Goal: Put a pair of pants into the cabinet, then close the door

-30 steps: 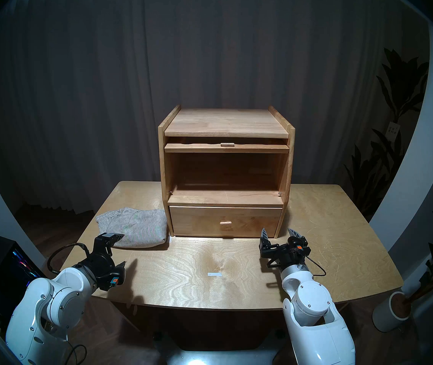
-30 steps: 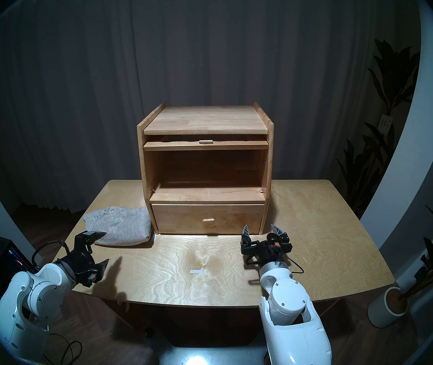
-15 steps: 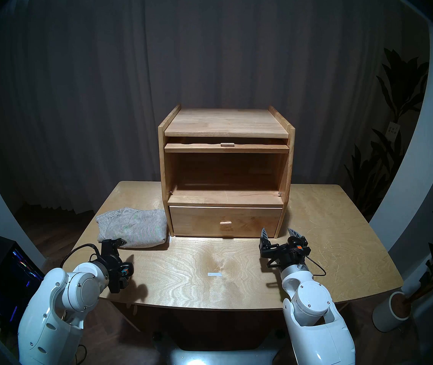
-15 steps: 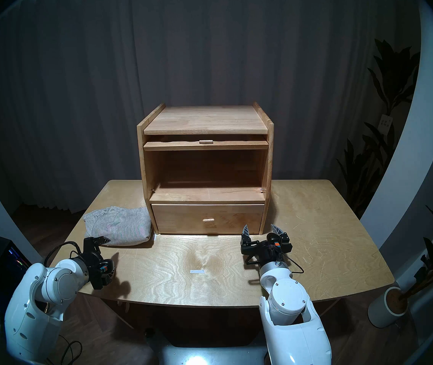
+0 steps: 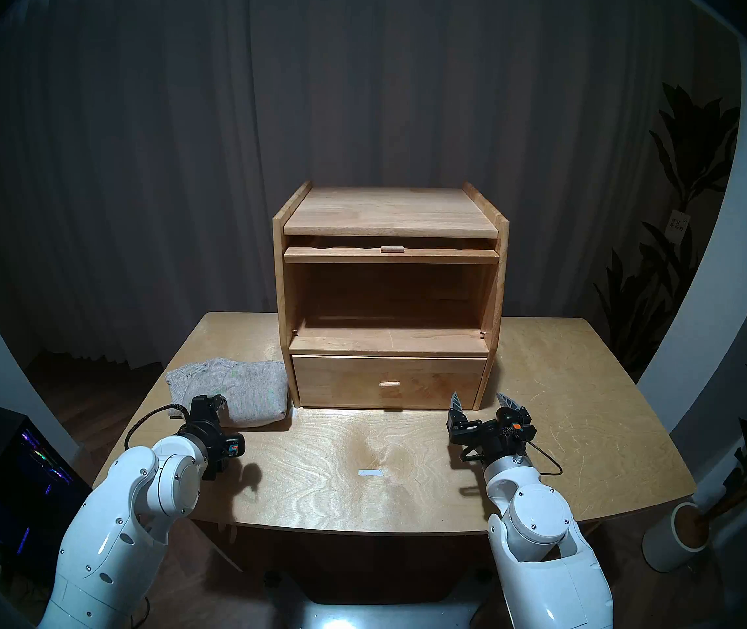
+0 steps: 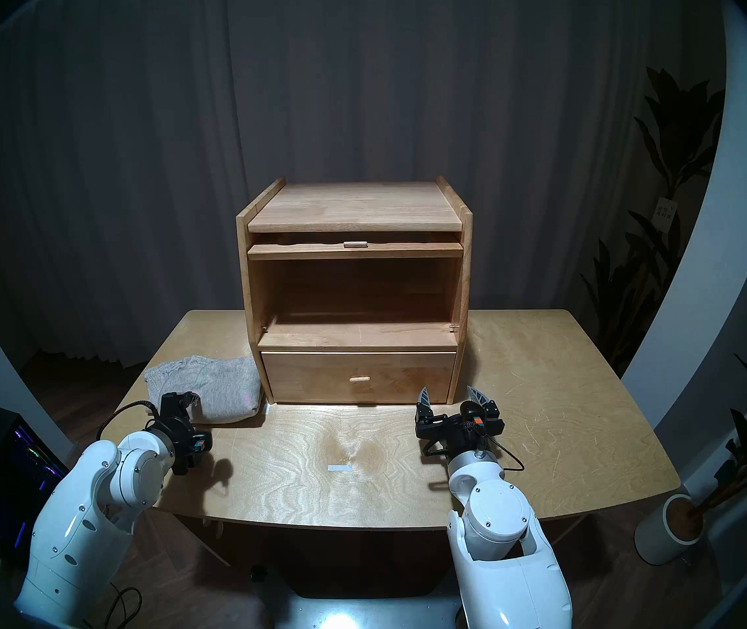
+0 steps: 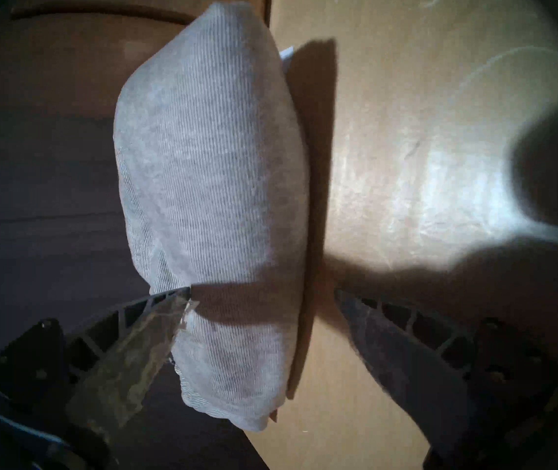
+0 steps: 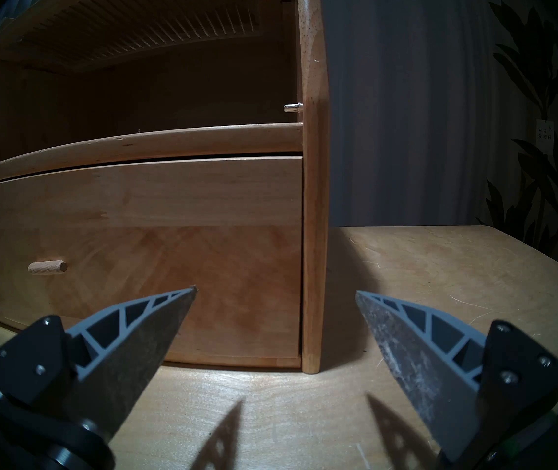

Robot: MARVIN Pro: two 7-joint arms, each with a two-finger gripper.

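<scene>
The pants [image 5: 238, 390] lie in a thick, rounded fold [image 5: 264, 416], so the pants will bunch at my left gripper and stay bundled when I carry them in.
The pair of pants [image 5: 244, 387] [image 6: 217, 387] lies folded on the table, left of the cabinet [image 5: 389, 296]. My left gripper [image 5: 215, 408] [image 6: 185, 401] is at the garment's near-left corner. In the left wrist view the left gripper [image 7: 264, 294] stands open, straddling the pants [image 7: 209, 154]: one finger is above the fabric's edge, the other above the bare table. The door [image 5: 339, 255] is raised and slid in under the cabinet's top, its peg handle facing out; the upper compartment is empty. My right gripper [image 5: 478, 399] [image 8: 275, 289] hangs open before the drawer's [image 5: 389, 380] right end.
The pants lie close to the table's [image 5: 566, 410] left edge. A strip of white tape [image 5: 370, 473] marks the table's middle. A dark lit box [image 5: 13, 469] stands on the floor at left, a potted plant [image 5: 689, 537] at right, a curtain behind.
My left arm has reached forward and rightward with the wrist rolling over, bringing its open jaws from the table's front-left corner over the pants' near corner. The right arm has not moved.
</scene>
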